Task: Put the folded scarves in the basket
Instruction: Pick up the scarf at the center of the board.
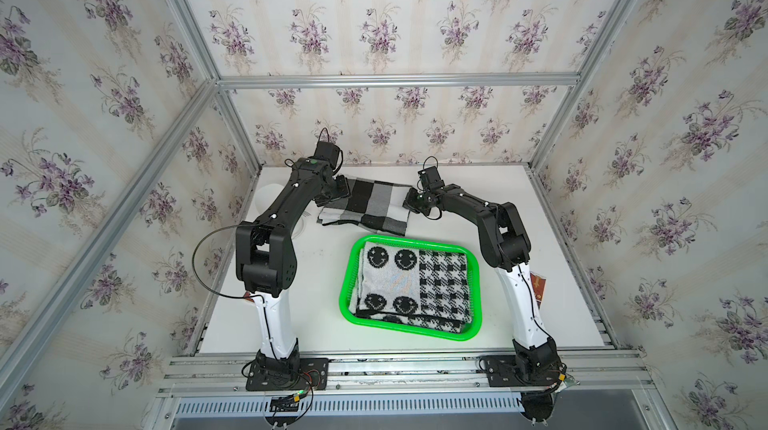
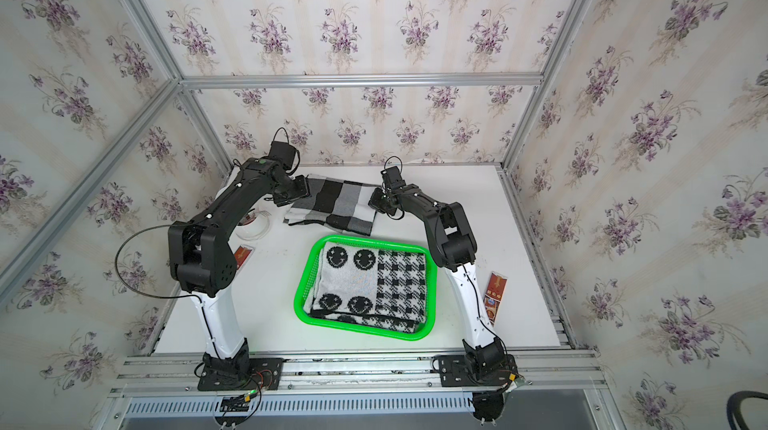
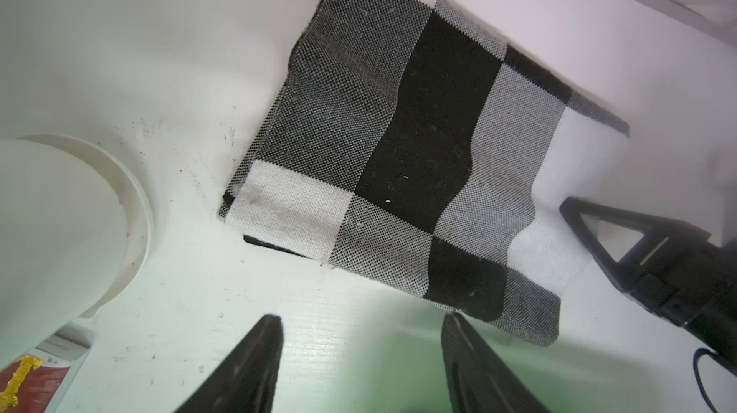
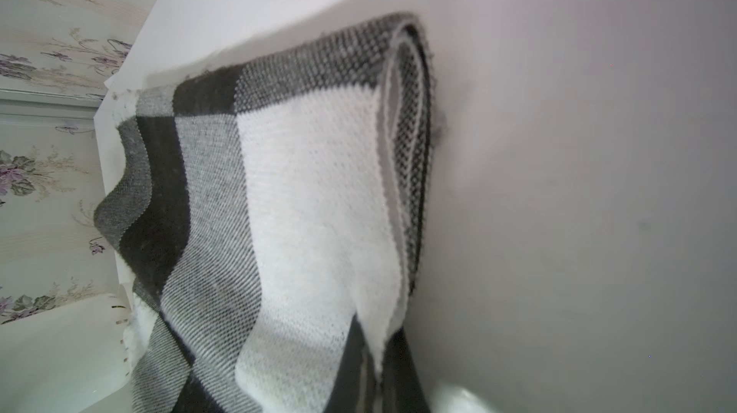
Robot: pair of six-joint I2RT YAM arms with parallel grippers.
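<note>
The robot's right gripper has the folded scarf only by its white edge (image 1: 404, 197), so the left gripper should pinch the opposite edge (image 3: 278, 112) before both grippers take the scarf to the basket.
A folded black, grey and white checked scarf (image 1: 370, 206) (image 2: 336, 210) lies on the white table behind the basket. My right gripper (image 1: 409, 201) (image 4: 375, 355) is shut on the scarf's (image 4: 299, 211) right edge, with a white fold pinched between its dark fingers. My left gripper (image 1: 330, 197) (image 3: 361, 321) stands open above the table at the scarf's (image 3: 399, 151) left side, clear of the cloth and nothing between the jaws. The bright green basket (image 1: 345, 286) (image 2: 298, 299) sits in front, toward the near edge.
Another folded scarf with smiley faces and checks (image 1: 411, 286) fills the basket. A white table lamp (image 3: 52, 231) on a round base stands left of the checked scarf, under the left arm. Red packets (image 2: 243, 255) (image 2: 494, 295) lie beside both arms. Papered walls and metal frame enclose the table.
</note>
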